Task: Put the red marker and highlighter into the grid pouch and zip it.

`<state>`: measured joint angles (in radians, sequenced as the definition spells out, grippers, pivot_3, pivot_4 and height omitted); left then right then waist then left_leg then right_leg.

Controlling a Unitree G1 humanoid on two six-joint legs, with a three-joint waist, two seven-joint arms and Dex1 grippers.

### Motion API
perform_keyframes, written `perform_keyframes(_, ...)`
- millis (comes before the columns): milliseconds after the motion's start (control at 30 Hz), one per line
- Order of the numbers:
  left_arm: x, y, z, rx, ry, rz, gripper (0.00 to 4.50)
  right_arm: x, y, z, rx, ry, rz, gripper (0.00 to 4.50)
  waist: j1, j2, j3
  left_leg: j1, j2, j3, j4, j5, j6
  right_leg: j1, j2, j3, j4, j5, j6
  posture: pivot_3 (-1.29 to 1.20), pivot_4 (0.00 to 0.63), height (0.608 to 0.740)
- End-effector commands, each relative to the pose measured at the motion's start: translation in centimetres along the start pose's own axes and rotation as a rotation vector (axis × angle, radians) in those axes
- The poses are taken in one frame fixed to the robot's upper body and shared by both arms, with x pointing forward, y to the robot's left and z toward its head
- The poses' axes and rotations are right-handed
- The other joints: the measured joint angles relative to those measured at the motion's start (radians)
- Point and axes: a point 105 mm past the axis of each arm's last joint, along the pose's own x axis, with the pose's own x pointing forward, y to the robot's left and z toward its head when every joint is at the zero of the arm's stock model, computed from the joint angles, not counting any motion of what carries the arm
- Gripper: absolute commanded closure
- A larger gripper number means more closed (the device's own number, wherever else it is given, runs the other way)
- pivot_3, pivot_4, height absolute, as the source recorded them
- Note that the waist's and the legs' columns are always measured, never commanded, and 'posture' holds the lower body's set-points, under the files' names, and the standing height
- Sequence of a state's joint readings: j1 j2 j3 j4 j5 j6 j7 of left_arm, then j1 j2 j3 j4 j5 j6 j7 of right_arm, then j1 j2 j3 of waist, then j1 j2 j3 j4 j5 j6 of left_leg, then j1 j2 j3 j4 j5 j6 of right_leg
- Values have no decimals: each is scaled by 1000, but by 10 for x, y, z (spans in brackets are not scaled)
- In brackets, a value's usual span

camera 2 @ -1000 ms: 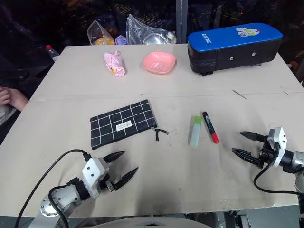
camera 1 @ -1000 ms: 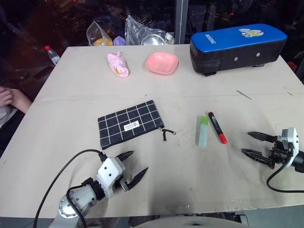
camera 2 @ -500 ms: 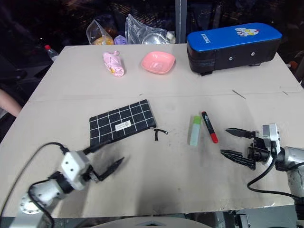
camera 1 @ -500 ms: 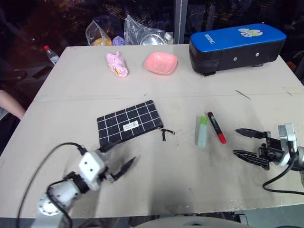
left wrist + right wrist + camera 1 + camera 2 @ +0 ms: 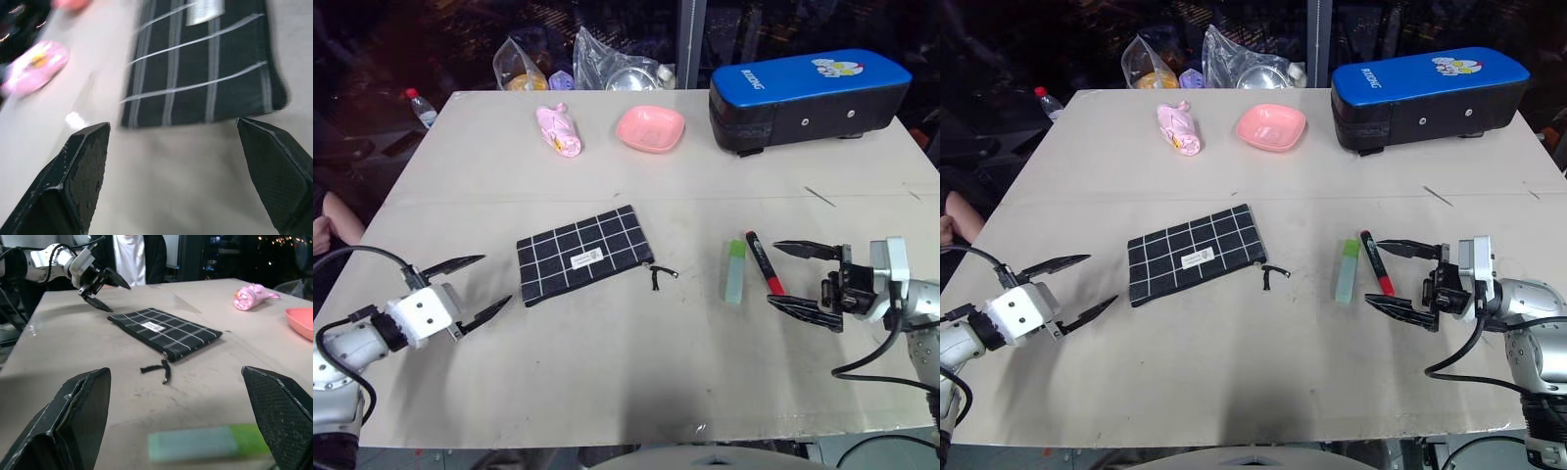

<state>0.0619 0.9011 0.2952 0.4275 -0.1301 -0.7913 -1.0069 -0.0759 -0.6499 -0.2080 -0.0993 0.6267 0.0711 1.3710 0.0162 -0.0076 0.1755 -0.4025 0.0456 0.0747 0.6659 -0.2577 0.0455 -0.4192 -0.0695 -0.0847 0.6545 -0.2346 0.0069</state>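
My gripper will find an empty inside when it opens the grid pouch [image 5: 584, 255], because the pouch lies thin and flat along its zipped edge [image 5: 142, 337].
The grid pouch [image 5: 583, 254] lies flat in the middle of the table, its black zipper pull [image 5: 658, 275] trailing off its right end. To its right lie the pale green highlighter [image 5: 733, 271] and the red marker [image 5: 762, 262], side by side. My left gripper [image 5: 476, 288] hovers open just left of the pouch, pointing at its left end [image 5: 205, 83]. My right gripper [image 5: 781, 275] is open, and its fingertips stand on either side of the marker's near half, empty. The right wrist view has the highlighter [image 5: 208, 443] close in front and the pouch [image 5: 165, 333] beyond it.
A big blue-topped case [image 5: 808, 98] stands at the back right. A pink dish [image 5: 650, 128], a pink bundle [image 5: 559, 132], plastic bags [image 5: 607, 68] and a small bottle [image 5: 421, 109] sit along the far edge. A person's hand [image 5: 321, 233] rests beside the table's left edge.
My left gripper swung out from the table's front edge to the left and up, now level with the pouch's left end. My right gripper slid left to the marker.
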Motion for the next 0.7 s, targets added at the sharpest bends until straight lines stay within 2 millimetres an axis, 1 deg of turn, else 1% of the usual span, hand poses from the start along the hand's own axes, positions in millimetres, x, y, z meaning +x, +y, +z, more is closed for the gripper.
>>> perform_keyframes(33,6,0,2,162,-9,-115,299,-4,-6,11,-56,-8,-17,169,0,0,0,0,0,0,0,0,0,0,0,-1,0,0,0,0,150,740)
perform_keyframes(133,17,9,1,236,-21,-126,299,-3,-6,9,-48,-16,-28,169,1,0,0,1,0,0,0,0,0,0,1,-4,1,0,0,0,150,740)
perform_keyframes(233,28,10,4,311,-53,-145,299,-2,-5,8,-44,-20,-33,169,2,0,0,1,0,0,0,0,0,0,1,-5,2,0,1,0,150,740)
perform_keyframes(300,36,6,10,344,-95,-176,299,-3,-4,9,-44,-21,-39,169,9,1,0,1,0,1,1,0,0,0,0,-5,3,0,2,0,150,740)
perform_keyframes(367,38,2,16,357,-133,-203,299,-5,-4,11,-48,-21,-51,169,18,1,0,1,0,2,2,0,0,1,-1,-6,4,-2,4,0,150,740)
perform_keyframes(467,25,3,15,371,-122,-233,299,-9,-4,10,-48,-10,-64,169,20,0,0,1,0,4,3,0,0,1,-1,-4,3,-2,5,0,150,740)
perform_keyframes(567,10,2,10,372,-93,-257,299,-8,-4,8,-41,-14,-65,169,11,0,0,2,1,5,2,-1,1,1,-1,-3,3,-1,6,0,150,740)
perform_keyframes(700,2,1,15,358,-113,-240,299,-5,-4,6,-32,-21,-56,169,-2,0,0,2,1,5,1,-1,1,0,0,-3,3,-2,6,0,150,740)
